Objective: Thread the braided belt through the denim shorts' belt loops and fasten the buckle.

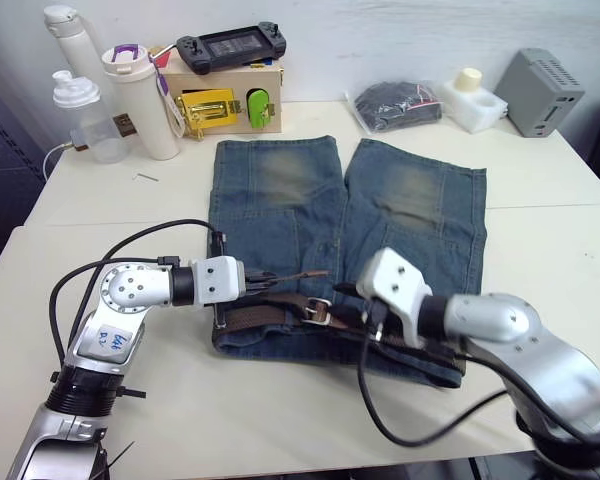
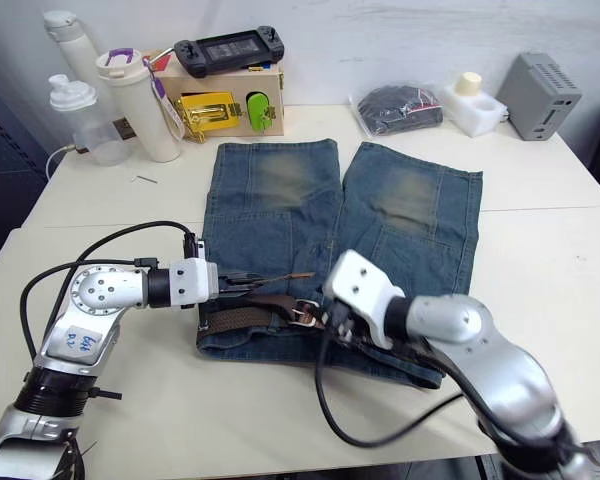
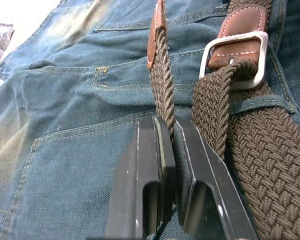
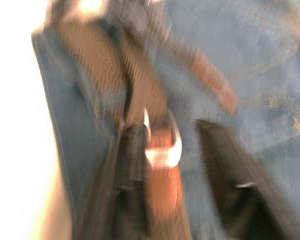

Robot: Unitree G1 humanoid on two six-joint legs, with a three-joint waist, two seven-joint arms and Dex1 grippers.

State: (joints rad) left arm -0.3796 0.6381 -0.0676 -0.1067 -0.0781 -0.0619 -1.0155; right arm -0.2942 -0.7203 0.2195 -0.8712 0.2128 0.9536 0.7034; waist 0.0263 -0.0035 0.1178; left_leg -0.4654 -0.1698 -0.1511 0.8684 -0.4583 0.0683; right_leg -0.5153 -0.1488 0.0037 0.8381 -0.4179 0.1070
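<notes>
My gripper will make the denim edge (image 1: 412, 368) come up and fold along when it lifts the braided belt, because the belt runs close along the shorts' waistband.
The denim shorts (image 1: 280, 215) lie flat on the table, waistband nearest me. Along the waistband runs the braided belt (image 1: 265, 314), dark brown, with its silver buckle (image 1: 317, 311) near the middle. My left gripper (image 1: 265, 284) is shut on the belt's free end (image 3: 162, 80), which has a brown leather tip and is lifted just above the denim, left of the buckle (image 3: 235, 55). A belt loop (image 3: 262, 101) crosses the strap beside the buckle. My right gripper (image 1: 352, 303) is open right of the buckle (image 4: 162, 145), which lies between its fingers (image 4: 130, 170).
Behind the shorts stand bottles (image 1: 140, 100), a wooden box (image 1: 225, 100) with a game controller on top, a black bundle in clear plastic (image 1: 395, 105), a white block (image 1: 475, 100) and a grey box (image 1: 545, 90). Black cables (image 1: 130, 245) loop around my arms.
</notes>
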